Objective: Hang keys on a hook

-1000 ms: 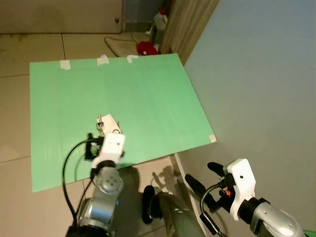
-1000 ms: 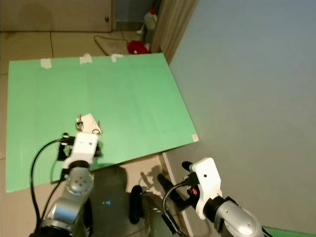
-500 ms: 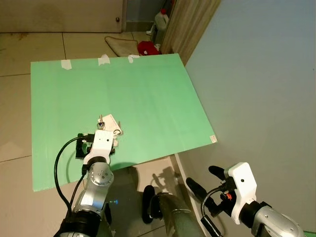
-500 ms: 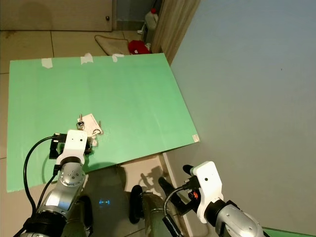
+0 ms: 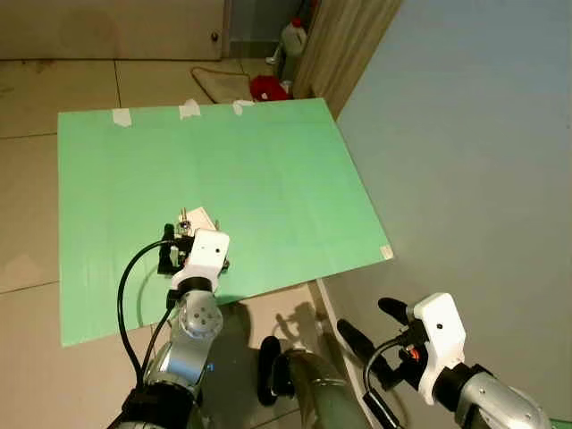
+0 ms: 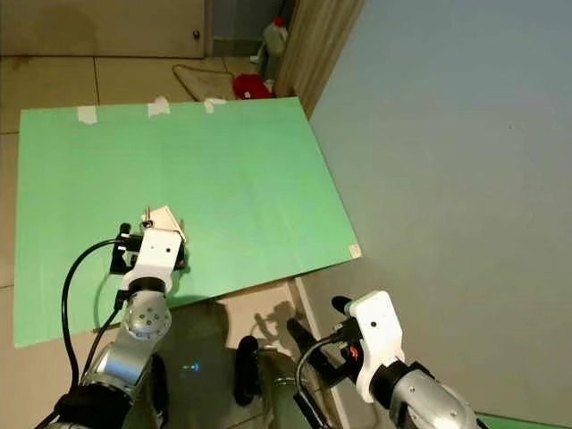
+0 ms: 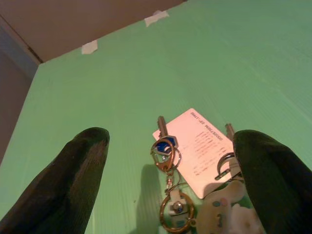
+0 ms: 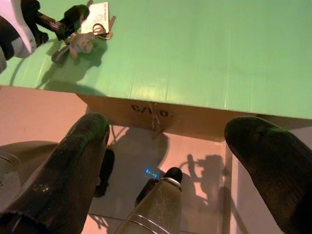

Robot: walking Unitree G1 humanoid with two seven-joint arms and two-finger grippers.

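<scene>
The white card (image 7: 202,146) will stay behind when I pick up the charm, because it lies flat under the keys and its corners (image 7: 192,112) are free of holes.
A bunch of keys (image 7: 165,147) lies on the green board (image 5: 268,161) with a white card tag (image 7: 195,144), a metal ring (image 7: 175,214) and a pale plastic charm (image 7: 222,217). My left gripper (image 7: 170,139) hovers just above the bunch, open, with one black finger on each side and nothing held. In the left eye view the card (image 5: 198,218) pokes out beyond the left wrist (image 5: 207,252). My right gripper (image 5: 374,323) hangs open, low at the front right, off the board. From the right wrist the keys (image 8: 95,30) lie far off.
The board is taped (image 5: 188,109) onto a cardboard box (image 8: 156,114) on a tiled floor. A grey wall (image 5: 465,161) runs along the right. Beyond the board's far edge are a wood-grain panel (image 5: 344,40), a bottle (image 5: 293,37), a red object (image 5: 265,87) and a mat (image 5: 219,82).
The left wrist swung a little left, then back right, and now sits over the near end of the keys. The keys lie where they were. The right arm has hardly moved.
</scene>
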